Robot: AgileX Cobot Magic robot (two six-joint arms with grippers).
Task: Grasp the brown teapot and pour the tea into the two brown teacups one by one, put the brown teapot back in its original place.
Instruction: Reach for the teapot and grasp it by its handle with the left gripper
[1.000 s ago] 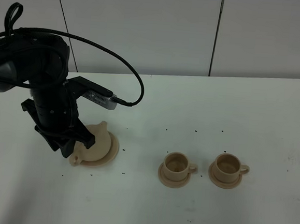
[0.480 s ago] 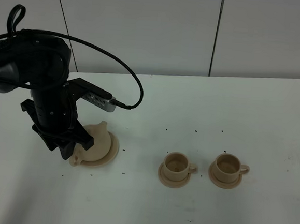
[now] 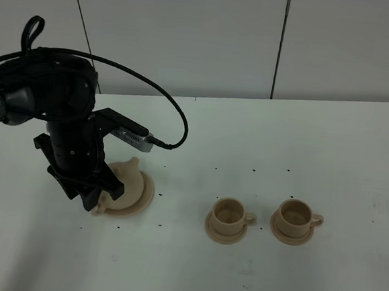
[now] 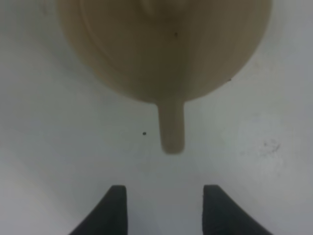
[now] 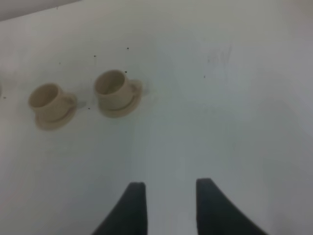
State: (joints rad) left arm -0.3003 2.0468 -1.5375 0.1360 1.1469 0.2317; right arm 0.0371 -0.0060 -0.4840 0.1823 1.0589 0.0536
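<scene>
I expect the brown teapot [image 3: 130,183] to come away and leave the saucer behind when I lift, since the wide saucer's rim [image 3: 148,194] sticks out as a separate disc.
The brown teapot [image 3: 127,184] sits on its wide saucer [image 3: 148,194] at the left of the table. My left arm hangs right over it, and the black jaws of my left gripper show beside its handle in the high view. In the left wrist view the teapot [image 4: 166,44] is blurred, and its handle [image 4: 171,127] points at my left gripper [image 4: 164,210], which is open, empty and a short way off the handle. The two brown teacups [image 3: 228,215] [image 3: 295,217] stand on small saucers at centre right. No dark tea shows in them. My right gripper [image 5: 168,205] is open and empty, well away from both cups [image 5: 49,100] [image 5: 115,88].
A black cable [image 3: 173,117] loops from the left arm over the table behind the teapot. Small dark specks dot the white table [image 3: 281,152]. A grey panelled wall [image 3: 189,37] stands behind the far edge. The right arm is out of the high view.
My left arm has shifted slightly to the right and down. The teapot and both cups have not moved.
</scene>
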